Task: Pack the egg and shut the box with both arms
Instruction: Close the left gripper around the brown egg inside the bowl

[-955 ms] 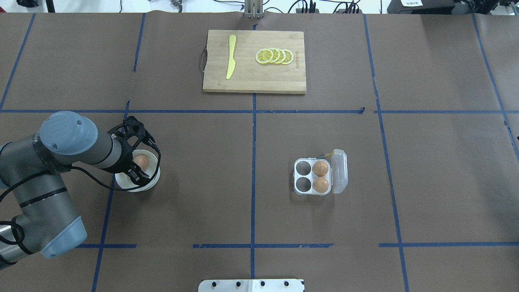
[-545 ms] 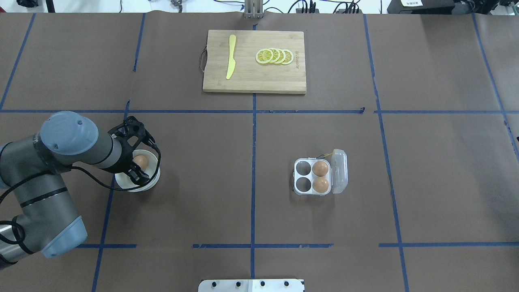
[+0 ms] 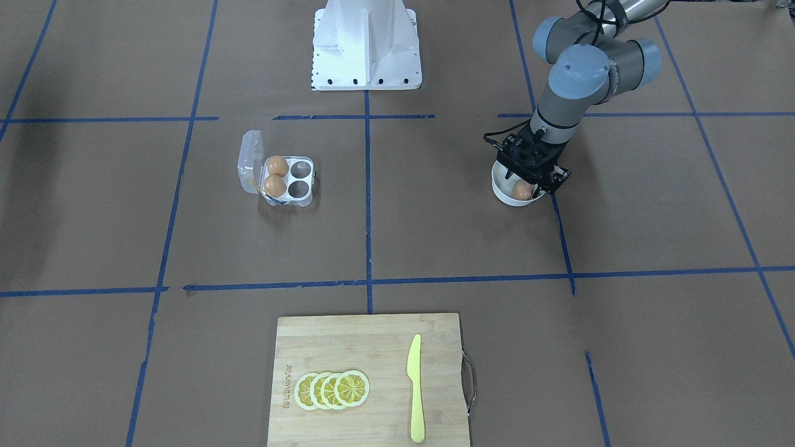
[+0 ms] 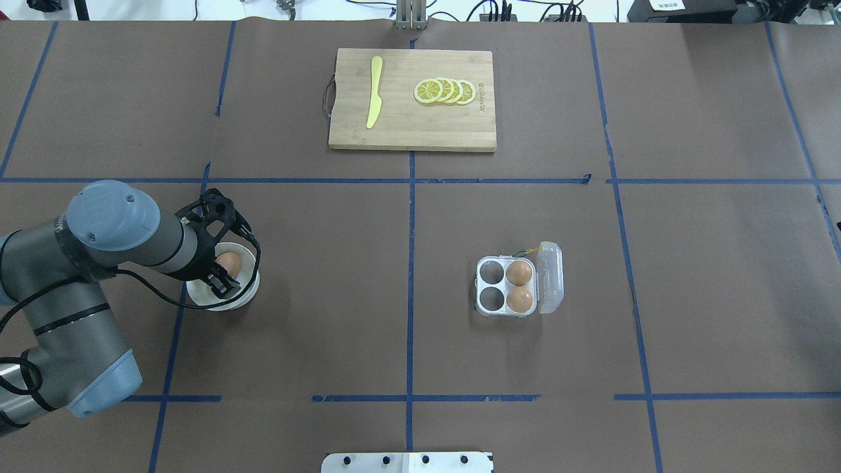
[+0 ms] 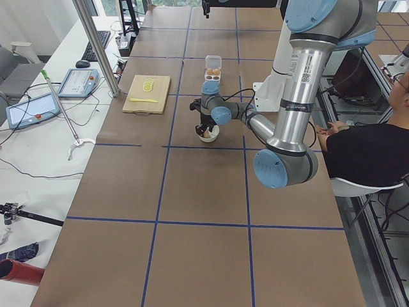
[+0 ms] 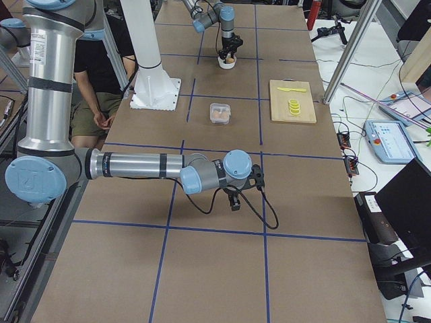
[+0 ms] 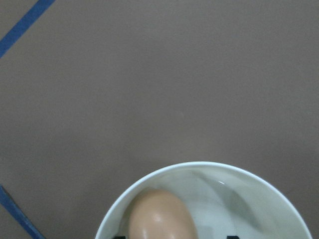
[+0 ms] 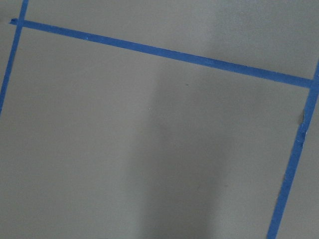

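Note:
I can see a gap between the egg and a finger. The egg will move that way inside the still bowl when I close my left gripper.
A tan-brown egg lies in a white bowl at the table's left. It also shows in the front view and the left wrist view. My left gripper is down in the bowl, open, with its fingers on either side of this egg. The clear box stands right of centre with its lid hinged open. It holds two eggs in the cells by the lid, and its two left cells are empty. My right gripper shows in the right side view and at the top edge of the left one, but I cannot tell its state.
A wooden cutting board at the far middle carries a yellow knife and lemon slices. The white pedestal stands at the robot's side. Blue tape lines cross the brown table.
The left arm has shifted only very slightly. The egg stays in the bowl between the fingers.

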`<control>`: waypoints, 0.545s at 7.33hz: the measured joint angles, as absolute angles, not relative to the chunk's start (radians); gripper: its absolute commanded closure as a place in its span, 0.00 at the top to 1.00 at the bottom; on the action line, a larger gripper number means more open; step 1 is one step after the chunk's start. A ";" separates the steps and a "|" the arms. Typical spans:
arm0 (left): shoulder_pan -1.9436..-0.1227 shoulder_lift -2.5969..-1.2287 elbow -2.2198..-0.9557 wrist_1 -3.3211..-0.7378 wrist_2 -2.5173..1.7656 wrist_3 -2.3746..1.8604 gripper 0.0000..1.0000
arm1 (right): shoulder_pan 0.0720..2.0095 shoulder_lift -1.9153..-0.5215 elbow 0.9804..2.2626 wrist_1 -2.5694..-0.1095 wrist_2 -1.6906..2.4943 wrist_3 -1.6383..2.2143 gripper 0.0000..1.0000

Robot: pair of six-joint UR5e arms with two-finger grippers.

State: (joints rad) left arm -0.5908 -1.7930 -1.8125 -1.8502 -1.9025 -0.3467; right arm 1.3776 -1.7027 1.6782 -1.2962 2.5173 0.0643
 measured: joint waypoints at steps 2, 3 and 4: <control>-0.593 -1.791 -1.818 -1.848 -1.904 -0.347 0.00 | 1.378 -1.703 1.678 -1.296 2.517 0.064 1.00; -0.594 -1.791 -1.825 -1.847 -1.908 -0.349 0.00 | 1.378 -1.703 1.678 -1.296 2.517 0.064 1.00; -0.596 -1.790 -1.831 -1.845 -1.915 -0.351 0.00 | 1.378 -1.703 1.678 -1.296 2.517 0.064 1.00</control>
